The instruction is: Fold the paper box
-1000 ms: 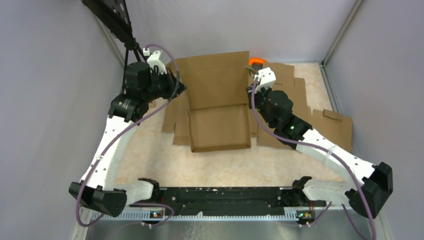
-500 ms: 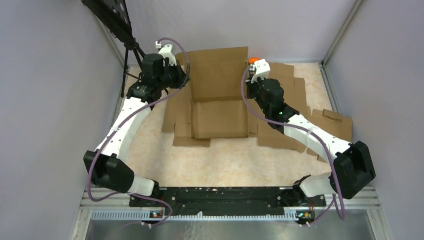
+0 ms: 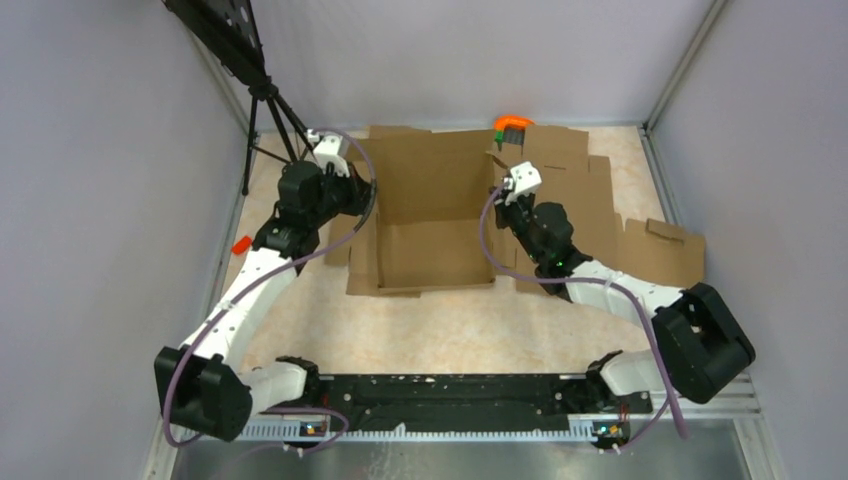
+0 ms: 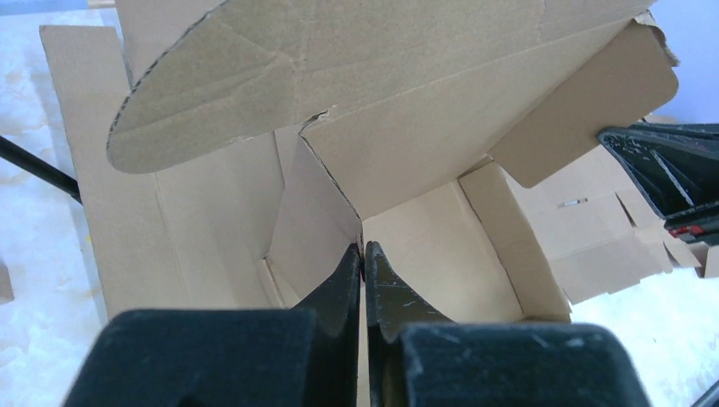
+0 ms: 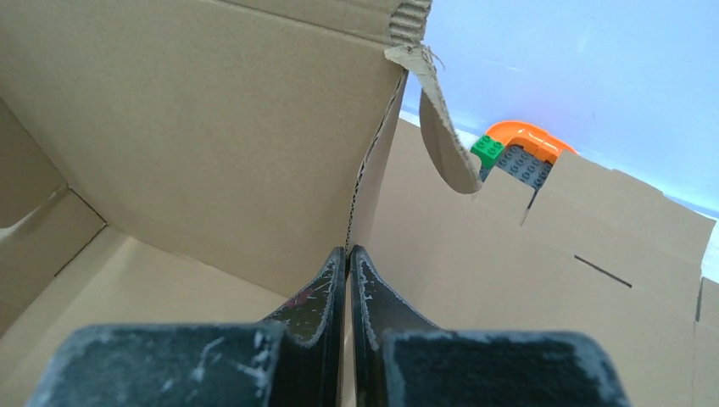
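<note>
My right gripper is drawing down the box's side (image 3: 491,273) flap (image 5: 373,182), which stands folded forward from the box's back panel. It should go on pulling the flap down until the flap tucks inside the box's side.
The paper box (image 3: 430,240) stands half-formed in the middle of the table, with its floor flat, its side walls raised and its tall back panel upright. My left gripper (image 3: 366,196) is shut on the top edge of the box's left wall; in the left wrist view its jaws (image 4: 363,248) pinch the cardboard where that wall meets the back panel (image 4: 441,136). My right gripper (image 3: 497,203) is shut on the right wall; in the right wrist view its jaws (image 5: 348,251) clamp the wall's edge beside the back panel (image 5: 212,127).
Flat cardboard blanks (image 3: 655,250) lie to the right of and under the box. An orange and green toy piece (image 3: 512,125) sits behind the box's right corner and shows in the right wrist view (image 5: 517,153). A black tripod (image 3: 265,100) stands at far left. A small red item (image 3: 241,244) lies by the left wall.
Both grippers have moved down with the box in their grip. The box's side walls now stand up and the back panel has come nearer.
</note>
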`<state>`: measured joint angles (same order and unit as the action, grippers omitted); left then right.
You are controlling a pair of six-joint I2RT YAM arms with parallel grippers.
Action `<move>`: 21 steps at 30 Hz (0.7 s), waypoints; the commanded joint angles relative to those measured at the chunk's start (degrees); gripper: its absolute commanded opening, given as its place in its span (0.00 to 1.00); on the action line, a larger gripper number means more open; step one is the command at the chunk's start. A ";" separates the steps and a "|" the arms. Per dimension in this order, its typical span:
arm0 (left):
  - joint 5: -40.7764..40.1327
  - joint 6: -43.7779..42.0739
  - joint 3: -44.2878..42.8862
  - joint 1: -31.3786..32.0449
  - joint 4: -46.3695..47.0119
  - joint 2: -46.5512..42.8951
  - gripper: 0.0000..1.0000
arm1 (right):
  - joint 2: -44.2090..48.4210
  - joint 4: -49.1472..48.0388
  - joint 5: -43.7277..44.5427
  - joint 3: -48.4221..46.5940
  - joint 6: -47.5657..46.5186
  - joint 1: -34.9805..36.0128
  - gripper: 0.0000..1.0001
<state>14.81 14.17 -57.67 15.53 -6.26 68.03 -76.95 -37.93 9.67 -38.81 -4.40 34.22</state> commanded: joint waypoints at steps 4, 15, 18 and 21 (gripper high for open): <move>3.23 -1.28 5.44 1.22 5.78 -6.80 0.00 | 3.65 -17.96 -2.10 8.45 1.71 0.99 0.00; -2.15 0.50 13.17 3.48 0.46 -14.19 0.01 | 3.86 -23.60 2.46 15.75 -1.72 6.09 0.00; -3.19 2.06 15.16 3.63 -0.22 -15.96 0.01 | 3.93 -23.12 5.55 16.26 -1.02 8.11 0.00; -2.95 3.07 16.68 3.70 0.06 -17.02 0.01 | 4.57 -20.31 5.60 15.07 1.44 9.84 0.00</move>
<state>11.84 14.85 -42.89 18.57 -6.63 52.93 -74.30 -57.65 14.98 -22.76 -5.80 41.25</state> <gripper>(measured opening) 0.009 0.006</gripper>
